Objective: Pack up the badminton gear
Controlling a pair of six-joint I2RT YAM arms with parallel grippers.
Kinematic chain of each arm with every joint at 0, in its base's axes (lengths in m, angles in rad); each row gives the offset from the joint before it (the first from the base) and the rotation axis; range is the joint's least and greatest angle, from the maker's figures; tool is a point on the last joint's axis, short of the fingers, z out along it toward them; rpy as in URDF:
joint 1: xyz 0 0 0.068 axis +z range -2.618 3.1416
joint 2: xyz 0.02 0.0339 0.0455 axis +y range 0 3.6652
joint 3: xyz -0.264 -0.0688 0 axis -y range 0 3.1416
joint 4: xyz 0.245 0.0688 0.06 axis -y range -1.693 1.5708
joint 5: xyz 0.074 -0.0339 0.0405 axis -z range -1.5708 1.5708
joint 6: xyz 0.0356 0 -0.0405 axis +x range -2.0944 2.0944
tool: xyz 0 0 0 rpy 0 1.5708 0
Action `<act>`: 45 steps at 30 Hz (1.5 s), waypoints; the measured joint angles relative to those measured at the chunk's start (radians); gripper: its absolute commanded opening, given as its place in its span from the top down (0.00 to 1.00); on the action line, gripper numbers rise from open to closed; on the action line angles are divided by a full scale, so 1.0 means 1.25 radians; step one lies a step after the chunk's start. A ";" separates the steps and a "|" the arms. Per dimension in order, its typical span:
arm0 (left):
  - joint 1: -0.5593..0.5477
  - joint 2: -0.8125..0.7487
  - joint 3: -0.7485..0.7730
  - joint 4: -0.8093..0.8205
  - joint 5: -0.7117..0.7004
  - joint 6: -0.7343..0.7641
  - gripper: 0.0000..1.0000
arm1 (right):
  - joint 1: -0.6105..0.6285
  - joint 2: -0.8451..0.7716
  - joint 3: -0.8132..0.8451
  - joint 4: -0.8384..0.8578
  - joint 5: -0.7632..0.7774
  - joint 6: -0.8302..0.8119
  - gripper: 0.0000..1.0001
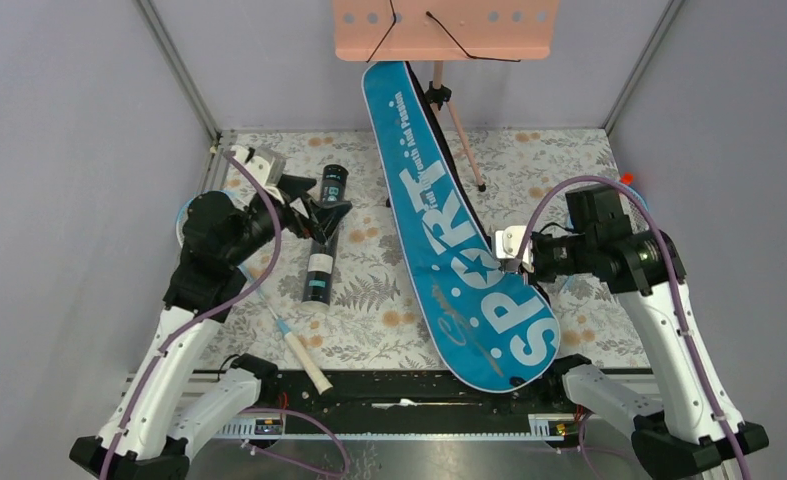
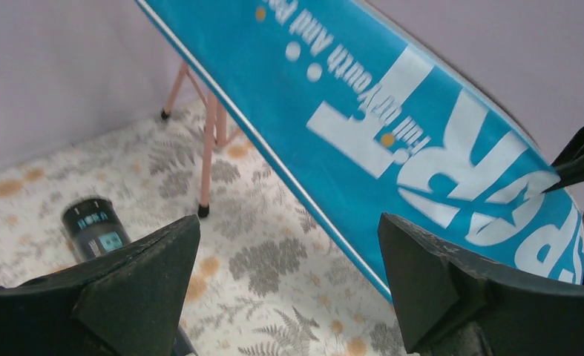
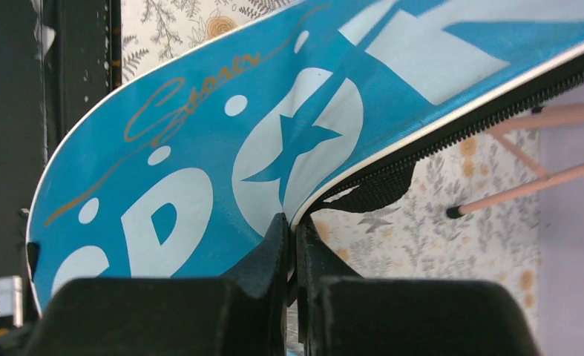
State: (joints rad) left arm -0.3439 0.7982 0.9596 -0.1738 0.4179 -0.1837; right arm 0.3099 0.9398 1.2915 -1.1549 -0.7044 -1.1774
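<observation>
The blue bag's zipper point(image 1: 455, 163) points away from my left gripper, and the bag's narrow end is at the stand, so my right gripper should turn that end to the table's near edge point(image 1: 359, 395).
The blue bag point(image 1: 439, 230) lettered SPORT hangs slanted in the air above the cloth, held by its right rim. My right gripper point(image 1: 517, 258) is shut on that rim beside the black zipper point(image 3: 496, 104), and in the right wrist view the gripper point(image 3: 292, 222) pinches the white piping. My left gripper point(image 1: 321, 213) hangs open over the middle of the black tube point(image 1: 318, 275), nothing between its fingers point(image 2: 133, 282). In the left wrist view, the tube's far end point(image 2: 92, 226) shows beside the left finger. A racket's white handle point(image 1: 305, 362) lies near the front; my left arm hides its head.
The pink tripod stand point(image 1: 444, 30) stands at the back behind the bag, its legs point(image 1: 464, 140) reaching the flowered cloth point(image 1: 369, 310). A black rail point(image 1: 399, 390) runs along the near edge. Grey walls close in the left, right and back.
</observation>
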 measured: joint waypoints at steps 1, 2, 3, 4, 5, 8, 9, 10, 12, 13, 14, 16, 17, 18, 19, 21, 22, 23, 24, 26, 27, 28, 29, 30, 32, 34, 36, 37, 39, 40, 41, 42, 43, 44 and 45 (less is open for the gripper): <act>0.000 0.006 0.030 -0.015 -0.002 0.009 0.01 | 0.004 0.021 0.023 -0.020 0.003 -0.034 1.00; 0.000 0.015 0.059 -0.023 -0.002 0.020 0.01 | 0.009 0.040 0.047 -0.040 0.007 -0.068 1.00; 0.000 0.023 0.088 -0.034 -0.002 0.027 0.01 | 0.015 0.054 0.069 -0.051 0.013 -0.095 1.00; 0.000 0.036 0.122 -0.052 -0.001 0.034 0.01 | 0.022 0.063 0.087 -0.056 0.023 -0.114 1.00; 0.000 0.053 0.164 -0.066 0.004 0.044 0.01 | 0.033 0.072 0.107 -0.060 0.039 -0.131 1.00; 0.000 0.107 0.292 -0.092 0.045 0.067 0.01 | 0.081 0.105 0.155 -0.053 0.099 -0.170 1.00; 0.000 0.119 0.320 -0.097 0.062 0.073 0.01 | 0.099 0.116 0.163 -0.048 0.121 -0.186 1.00; 0.000 0.136 0.356 -0.107 0.093 0.084 0.01 | 0.114 0.125 0.164 -0.044 0.140 -0.199 1.00; 0.000 0.174 0.423 -0.127 0.171 0.116 0.01 | 0.157 0.148 0.164 -0.047 0.194 -0.237 1.00; 0.000 0.180 0.432 -0.130 0.182 0.122 0.01 | 0.175 0.157 0.164 -0.053 0.215 -0.254 1.00; -0.001 0.206 0.465 -0.150 0.238 0.150 0.01 | 0.194 0.164 0.164 -0.063 0.238 -0.275 1.00; -0.002 0.240 0.489 -0.173 0.302 0.185 0.01 | 0.216 0.166 0.161 -0.078 0.268 -0.309 1.00; -0.002 0.250 0.490 -0.179 0.319 0.193 0.01 | 0.219 0.164 0.157 -0.079 0.278 -0.317 1.00; -0.002 0.267 0.491 -0.190 0.346 0.207 0.01 | 0.222 0.157 0.146 -0.070 0.288 -0.322 1.00; -0.005 0.284 0.491 -0.201 0.367 0.216 0.01 | 0.223 0.148 0.129 -0.060 0.299 -0.324 1.00; -0.016 0.323 0.491 -0.211 0.407 0.230 0.01 | 0.224 0.123 0.074 -0.008 0.325 -0.322 1.00; -0.027 0.346 0.491 -0.219 0.424 0.237 0.01 | 0.224 0.110 0.040 0.033 0.338 -0.318 1.00; -0.042 0.367 0.491 -0.229 0.434 0.246 0.01 | 0.224 0.103 0.012 0.071 0.350 -0.317 1.00; -0.065 0.389 0.491 -0.242 0.435 0.259 0.01 | 0.224 0.097 -0.022 0.126 0.364 -0.315 1.00; -0.120 0.431 0.491 -0.268 0.423 0.286 0.01 | 0.224 0.096 -0.069 0.214 0.382 -0.311 1.00; -0.155 0.453 0.491 -0.283 0.413 0.303 0.01 | 0.224 0.096 -0.094 0.268 0.390 -0.309 1.00; -0.182 0.469 0.490 -0.294 0.407 0.314 0.01 | 0.224 0.096 -0.114 0.310 0.396 -0.308 1.00; -0.208 0.484 0.489 -0.303 0.402 0.324 0.01 | 0.224 0.096 -0.132 0.348 0.402 -0.308 1.00; -0.233 0.498 0.484 -0.309 0.401 0.334 0.01 | 0.224 0.096 -0.150 0.389 0.404 -0.308 1.00; -0.266 0.508 0.453 -0.306 0.398 0.337 0.01 | 0.224 0.091 -0.178 0.451 0.403 -0.308 1.00; -0.273 0.499 0.389 -0.268 0.363 0.324 0.01 | 0.224 0.076 -0.198 0.487 0.400 -0.308 1.00; -0.270 0.488 0.312 -0.236 0.309 0.310 0.01 | 0.224 0.052 -0.211 0.508 0.394 -0.308 1.00; -0.269 0.487 0.285 -0.233 0.287 0.307 0.01 | 0.224 0.041 -0.215 0.515 0.388 -0.308 1.00; -0.265 0.491 0.244 -0.230 0.251 0.302 0.06 | 0.224 0.016 -0.222 0.528 0.378 -0.308 1.00; -0.264 0.493 0.230 -0.235 0.240 0.300 0.18 | 0.224 0.007 -0.226 0.535 0.374 -0.307 1.00; -0.264 0.497 0.226 -0.238 0.236 0.299 0.40 | 0.224 -0.002 -0.229 0.543 0.367 -0.306 1.00; -0.264 0.500 0.225 -0.238 0.236 0.299 0.61 | 0.224 -0.005 -0.232 0.548 0.364 -0.305 1.00; -0.264 0.500 0.224 -0.238 0.239 0.292 0.79 | 0.224 -0.007 -0.236 0.556 0.361 -0.302 1.00; -0.264 0.500 0.222 -0.236 0.243 0.293 0.97 | 0.224 -0.007 -0.241 0.568 0.361 -0.298 0.98; -0.265 0.500 0.220 -0.235 0.245 0.302 1.00 | 0.224 -0.006 -0.250 0.585 0.362 -0.292 0.90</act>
State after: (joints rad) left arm -0.6746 1.4231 1.2343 -0.4671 0.7246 0.1944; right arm 0.5903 0.9318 0.9791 -0.4236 -0.2520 -1.5429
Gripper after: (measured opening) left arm 0.273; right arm 0.033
